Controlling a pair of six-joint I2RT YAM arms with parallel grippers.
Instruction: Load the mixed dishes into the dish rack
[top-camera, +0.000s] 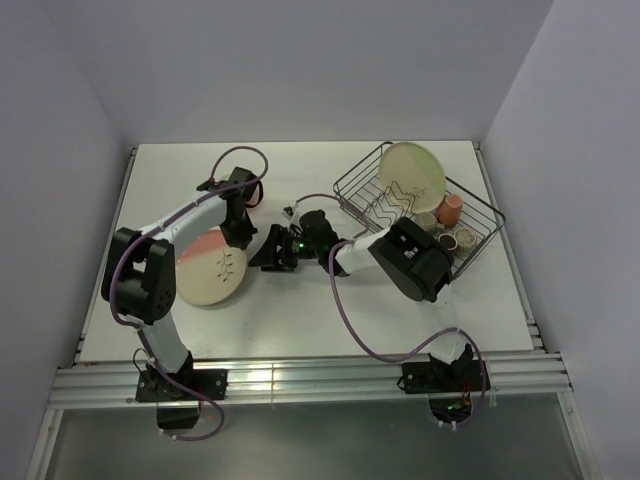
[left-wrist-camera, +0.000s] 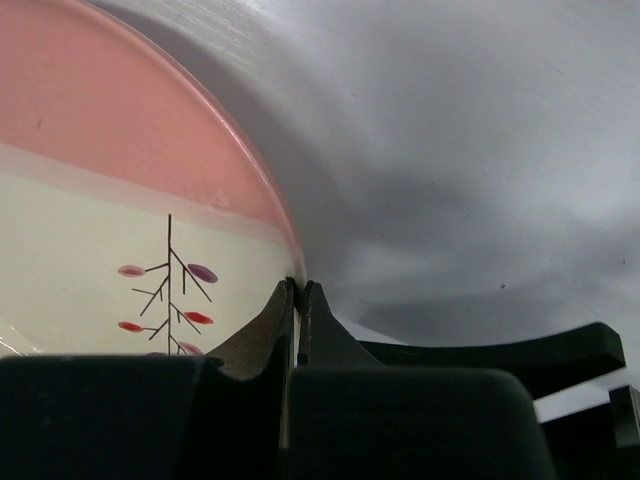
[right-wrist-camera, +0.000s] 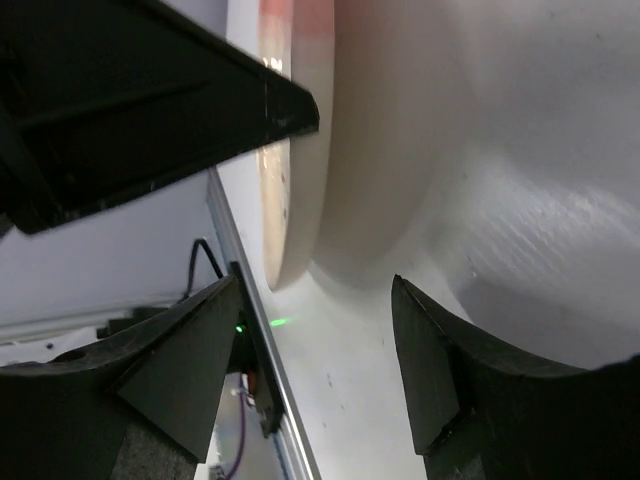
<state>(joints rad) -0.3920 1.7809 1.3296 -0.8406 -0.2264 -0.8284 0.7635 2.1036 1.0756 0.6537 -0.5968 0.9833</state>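
Note:
The pink-cream plate is in my left gripper, far from the dish rack (top-camera: 388, 207), so my right gripper should grip the raised rim (top-camera: 243, 280) beside my left gripper and carry the plate over.
The pink-cream plate (top-camera: 208, 266) with a sprig drawing lies at the left of the table. My left gripper (top-camera: 242, 236) is shut on its right rim, and the left wrist view shows the fingers pinching the rim (left-wrist-camera: 298, 288) of the plate (left-wrist-camera: 120, 200). My right gripper (top-camera: 272, 252) is open and empty just right of that rim. In the right wrist view (right-wrist-camera: 315, 292) the plate's edge (right-wrist-camera: 295, 150) stands raised off the table ahead of the jaws. The dish rack (top-camera: 478, 238) at the back right holds the cream-green plate (top-camera: 412, 172) upright, a pink cup (top-camera: 452, 208) and other cups (top-camera: 432, 221).
The left gripper's dark body (right-wrist-camera: 130, 100) fills the upper left of the right wrist view, close to the right fingers. A right finger (left-wrist-camera: 500, 350) shows in the left wrist view. The table's left rail (top-camera: 100, 270) runs beside the plate. White walls enclose the table.

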